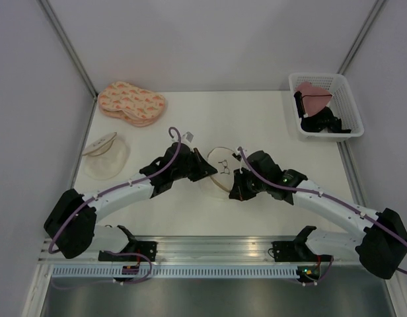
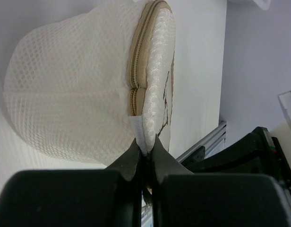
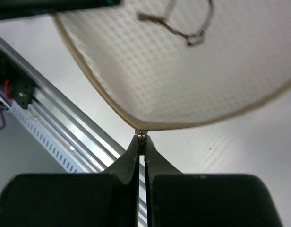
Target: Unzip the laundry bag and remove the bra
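Next, I should move my right gripper outward and away from my left gripper to pull the zip along the rim (image 1: 217, 179), because my right gripper already holds the zip pull (image 3: 141, 128) and my left gripper holds the laundry bag steady.
The laundry bag (image 1: 220, 165) lies mid-table between both arms, cream mesh with a tan zip rim and a black mark. In the left wrist view the bag (image 2: 70, 80) is bulged, its zip (image 2: 136, 61) closed where it shows. My left gripper (image 2: 145, 144) is shut on a white fabric tab at the bag's rim (image 2: 138, 130). My right gripper (image 3: 141, 141) is shut on the small metal zip pull (image 3: 141, 133) at the near edge of the bag (image 3: 183, 71). The right gripper (image 1: 235, 191) sits at the bag's near side, the left gripper (image 1: 207, 168) at its left.
A peach patterned padded pair (image 1: 131, 102) lies at back left. A plain translucent round pouch (image 1: 106, 155) lies left. A white basket (image 1: 324, 105) at back right holds a pink garment (image 1: 312, 96) and black items. The aluminium rail (image 1: 210, 247) runs along the near edge.
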Available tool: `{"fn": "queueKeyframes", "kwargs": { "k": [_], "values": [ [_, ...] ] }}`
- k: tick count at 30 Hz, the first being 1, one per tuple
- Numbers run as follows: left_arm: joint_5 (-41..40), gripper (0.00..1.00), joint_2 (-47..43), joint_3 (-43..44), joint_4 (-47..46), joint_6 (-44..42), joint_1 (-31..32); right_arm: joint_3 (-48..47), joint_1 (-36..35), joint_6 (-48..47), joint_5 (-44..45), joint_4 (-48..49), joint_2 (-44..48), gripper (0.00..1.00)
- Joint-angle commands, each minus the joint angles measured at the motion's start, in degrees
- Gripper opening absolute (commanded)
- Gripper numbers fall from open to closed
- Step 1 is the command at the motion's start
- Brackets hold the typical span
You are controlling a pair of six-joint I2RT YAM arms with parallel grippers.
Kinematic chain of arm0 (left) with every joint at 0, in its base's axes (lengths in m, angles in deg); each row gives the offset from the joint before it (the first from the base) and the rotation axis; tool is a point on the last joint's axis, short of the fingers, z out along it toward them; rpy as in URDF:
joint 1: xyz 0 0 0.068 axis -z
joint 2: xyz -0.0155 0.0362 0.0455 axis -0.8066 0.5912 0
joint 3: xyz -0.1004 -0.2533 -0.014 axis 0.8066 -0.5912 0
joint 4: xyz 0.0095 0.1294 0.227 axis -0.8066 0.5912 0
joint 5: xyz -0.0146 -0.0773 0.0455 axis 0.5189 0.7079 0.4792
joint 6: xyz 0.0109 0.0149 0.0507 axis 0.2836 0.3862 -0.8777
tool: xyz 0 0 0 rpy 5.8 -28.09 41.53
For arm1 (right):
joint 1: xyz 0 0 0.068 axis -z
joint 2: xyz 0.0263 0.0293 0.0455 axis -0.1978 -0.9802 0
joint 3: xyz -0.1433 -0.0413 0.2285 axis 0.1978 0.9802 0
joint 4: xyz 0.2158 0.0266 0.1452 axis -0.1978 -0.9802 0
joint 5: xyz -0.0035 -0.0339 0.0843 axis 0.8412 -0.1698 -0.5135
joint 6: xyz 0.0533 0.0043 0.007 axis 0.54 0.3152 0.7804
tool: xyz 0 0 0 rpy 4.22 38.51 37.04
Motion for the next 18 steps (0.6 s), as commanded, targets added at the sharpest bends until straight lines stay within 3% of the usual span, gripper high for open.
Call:
{"fn": "queueKeyframes", "kwargs": {
  "k": [1, 5, 11, 18],
  "values": [
    [-1.4, 0.02, -3.8, -0.5, 0.9, -4.0, -2.9, -1.4, -0.2, -0.2, 6.5, -8.2, -0.6, 0.01],
    [4.7, 0.02, -3.1, 0.5, 1.4, -9.1, -4.5, -2.6, -0.2, 1.5, 15.5, -10.0, -1.7, 0.00],
    [21.0, 0.02, 1.2, 2.6, 4.3, -18.0, -4.6, -5.8, 0.5, 0.0, 29.0, -7.8, -9.4, 0.00],
    [25.5, 0.02, 1.8, 5.0, 13.4, -26.3, -7.8, -9.5, 2.7, -1.5, 40.3, -7.3, -11.5, 0.00]
  ]
}}
